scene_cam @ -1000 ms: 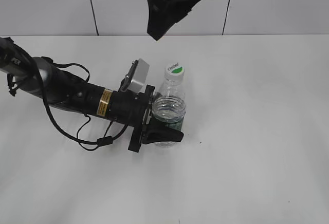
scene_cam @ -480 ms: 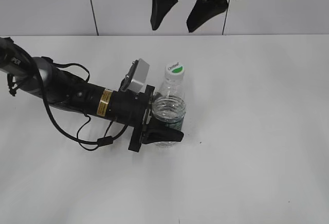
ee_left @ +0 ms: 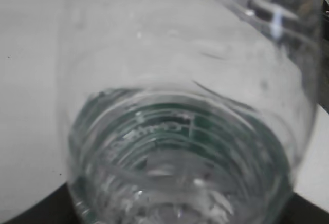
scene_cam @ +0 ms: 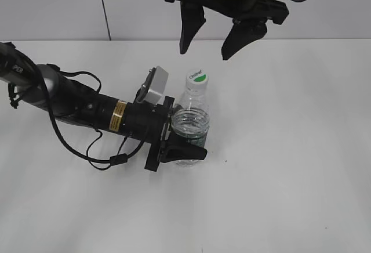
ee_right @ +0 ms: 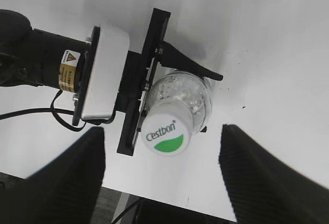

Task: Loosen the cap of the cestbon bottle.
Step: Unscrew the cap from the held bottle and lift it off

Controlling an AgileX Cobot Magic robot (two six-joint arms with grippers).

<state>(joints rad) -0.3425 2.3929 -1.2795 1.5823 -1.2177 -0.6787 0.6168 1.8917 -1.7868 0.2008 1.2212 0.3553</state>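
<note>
My gripper will lift the white cap (scene_cam: 197,79) away, and the cap should come all the way off and leave the bottle standing, because my left gripper holds the lower body (scene_cam: 189,141).
The cestbon bottle (scene_cam: 190,124) stands upright on the white table, clear with a green label low on its body. My left gripper (scene_cam: 193,141) is shut on its lower body from the left; the near finger (scene_cam: 186,153) shows in front and the far one is hidden behind the bottle. In the left wrist view the bottle (ee_left: 180,131) fills the frame. The white cap (scene_cam: 197,78) with its green patch is on the neck. My right gripper (scene_cam: 205,53) hangs open above and slightly behind the cap. From the right wrist, its fingers (ee_right: 67,178) flank the cap (ee_right: 163,131) without touching it.
The left arm (scene_cam: 87,105) with its cables lies across the table's left half, its wrist camera box (scene_cam: 155,86) just left of the bottle. A tiled wall (scene_cam: 58,3) rises behind the table. White table surface (scene_cam: 290,148) extends to the right and front.
The right gripper has turned so that both spread fingers show, and has come lower and rightward, toward the space above the cap. The left gripper and bottle have not moved.
</note>
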